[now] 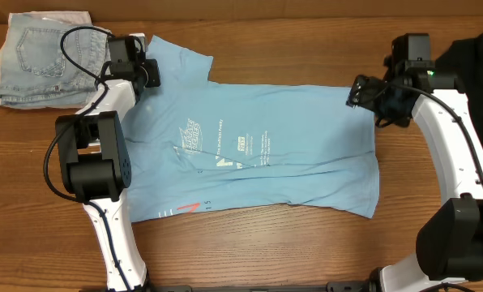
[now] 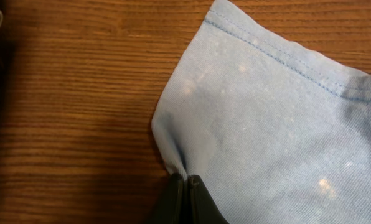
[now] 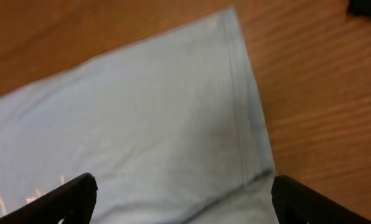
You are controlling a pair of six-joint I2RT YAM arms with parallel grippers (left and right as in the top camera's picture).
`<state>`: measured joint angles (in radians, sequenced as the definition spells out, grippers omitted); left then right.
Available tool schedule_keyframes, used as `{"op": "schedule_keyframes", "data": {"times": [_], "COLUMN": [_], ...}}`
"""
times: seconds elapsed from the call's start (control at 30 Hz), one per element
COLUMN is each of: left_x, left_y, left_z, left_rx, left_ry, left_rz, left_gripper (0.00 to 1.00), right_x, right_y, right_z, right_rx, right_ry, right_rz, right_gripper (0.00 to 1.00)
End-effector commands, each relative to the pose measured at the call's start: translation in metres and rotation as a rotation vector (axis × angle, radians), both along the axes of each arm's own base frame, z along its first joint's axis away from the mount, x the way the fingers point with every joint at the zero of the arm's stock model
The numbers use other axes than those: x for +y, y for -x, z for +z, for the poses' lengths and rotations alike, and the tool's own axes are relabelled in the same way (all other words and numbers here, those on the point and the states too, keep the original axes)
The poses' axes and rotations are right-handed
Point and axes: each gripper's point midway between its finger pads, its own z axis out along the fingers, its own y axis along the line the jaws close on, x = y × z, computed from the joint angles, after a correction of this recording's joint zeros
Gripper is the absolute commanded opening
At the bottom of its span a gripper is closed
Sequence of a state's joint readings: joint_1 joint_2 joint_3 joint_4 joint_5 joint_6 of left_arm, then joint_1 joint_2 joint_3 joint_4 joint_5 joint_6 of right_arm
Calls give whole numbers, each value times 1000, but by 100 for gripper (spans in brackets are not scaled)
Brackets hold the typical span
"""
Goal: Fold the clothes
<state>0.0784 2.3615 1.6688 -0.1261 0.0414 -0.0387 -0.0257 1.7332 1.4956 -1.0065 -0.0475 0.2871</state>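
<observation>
My gripper will rumple the sky-blue T-shirt [image 2: 276, 124] into loose folds when I fold its side over, because the pinched sleeve edge [image 2: 176, 149] puckers softly.
A light sky-blue T-shirt [image 1: 290, 154] lies on the wooden table with long folds across its near half, its printed side up. At the shirt's far-left sleeve, my left gripper [image 1: 151, 73] is shut. The left wrist view shows its fingertips [image 2: 187, 182] pinching the bunched sleeve edge [image 2: 173, 155]. My right gripper [image 1: 357, 91] hovers open over the shirt's far-right hem corner. In the right wrist view its fingers [image 3: 79, 190] stand wide either side of the hem [image 3: 241, 112], holding nothing. A black T-shirt [image 1: 476, 45] lies at the far right.
Pale denim shorts [image 1: 39, 53] lie folded at the far left corner, close behind my left arm. A black edge [image 3: 367, 6] shows at the top right of the right wrist view. Bare wood [image 1: 306, 243] runs along the front of the table.
</observation>
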Motion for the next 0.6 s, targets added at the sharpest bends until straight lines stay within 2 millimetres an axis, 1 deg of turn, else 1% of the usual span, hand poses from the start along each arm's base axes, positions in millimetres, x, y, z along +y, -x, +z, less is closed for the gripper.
{"op": "schedule_keyframes", "data": {"times": [0.0, 0.03, 0.1, 0.17, 0.23, 0.27, 0.47, 0.53, 0.57], "left_x": [1, 1, 1, 1, 1, 1, -1, -1, -1], "left_y": [-4, -5, -7, -7, -4, -1, 12, 15, 16], "left_z": [9, 15, 22, 23, 20, 18, 6, 3, 3], "left_rx": [-16, -27, -39, -41, -23, -11, 63, 77, 83], "left_ry": [73, 87, 93, 94, 93, 93, 95, 96, 96], "left_rz": [74, 88, 95, 94, 95, 96, 100, 100, 100], "left_gripper": [4, 4, 4, 4, 4, 4, 4, 4, 4], "right_x": [-12, -14, -25, -35, -40, -44, -66, -66, -63], "right_y": [-17, -23, -36, -47, -57, -60, -68, -70, -73], "right_z": [15, 18, 24, 25, 18, 12, -43, -58, -66], "right_rx": [-100, -126, -181, -218, -227, -222, -126, -103, -96], "right_ry": [43, 57, 111, 156, 171, 178, 194, 184, 175], "right_rz": [-24, -30, -57, -83, -74, -73, -80, -60, -29], "right_gripper": [97, 99, 100, 100, 100, 100, 100, 100, 100]}}
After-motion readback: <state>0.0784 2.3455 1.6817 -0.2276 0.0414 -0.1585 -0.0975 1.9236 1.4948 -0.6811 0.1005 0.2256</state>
